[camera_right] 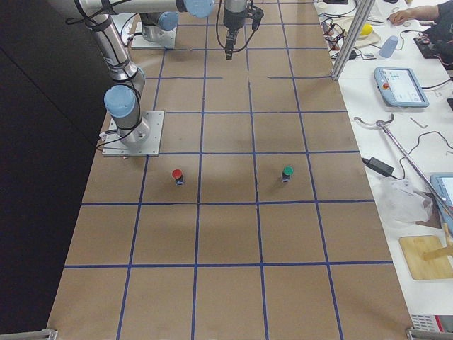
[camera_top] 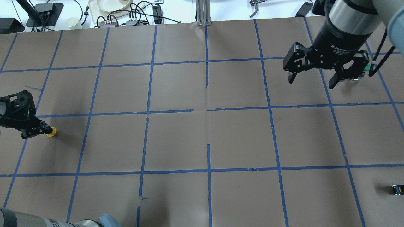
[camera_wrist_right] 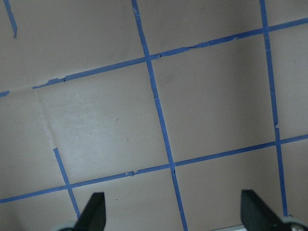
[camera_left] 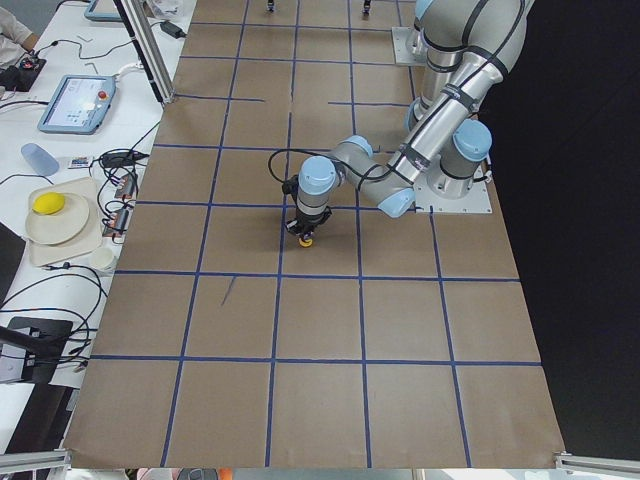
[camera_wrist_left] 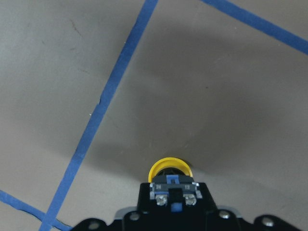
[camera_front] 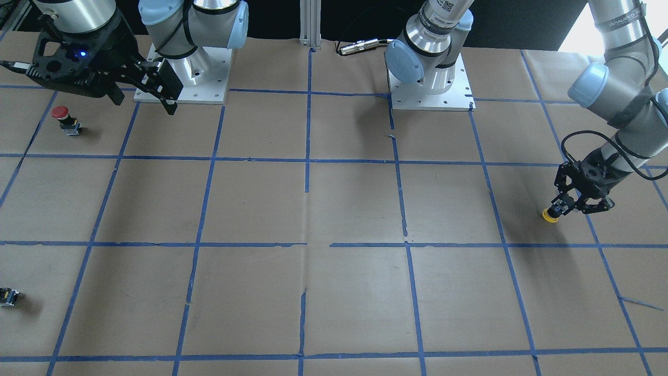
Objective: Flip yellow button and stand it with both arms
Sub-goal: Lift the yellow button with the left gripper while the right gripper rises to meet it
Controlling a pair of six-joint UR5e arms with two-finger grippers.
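Observation:
My left gripper has the yellow button by its contact block (camera_front: 560, 204), cap facing down. I should lift it level so my right gripper can take the cap (camera_front: 549, 216).
The yellow button (camera_front: 549, 215) is held in my left gripper (camera_front: 564, 207), which is shut on its grey contact block (camera_wrist_left: 173, 187). The yellow cap (camera_wrist_left: 169, 169) points away from the wrist, down toward the brown paper; I cannot tell whether it touches. In the overhead view the left gripper (camera_top: 40, 129) is at the far left, with the cap (camera_top: 51, 131) sticking out to its right. My right gripper (camera_top: 311, 81) is open and empty, high over the far right of the table. Its fingers (camera_wrist_right: 94, 214) frame only bare paper and tape.
A red-capped button (camera_front: 62, 117) stands below the right gripper (camera_front: 141, 99). A green-capped button (camera_right: 287, 172) stands near it. A tiny black-grey part (camera_top: 397, 189) lies near the right front edge. Blue tape divides the brown paper (camera_top: 208, 138) into squares.

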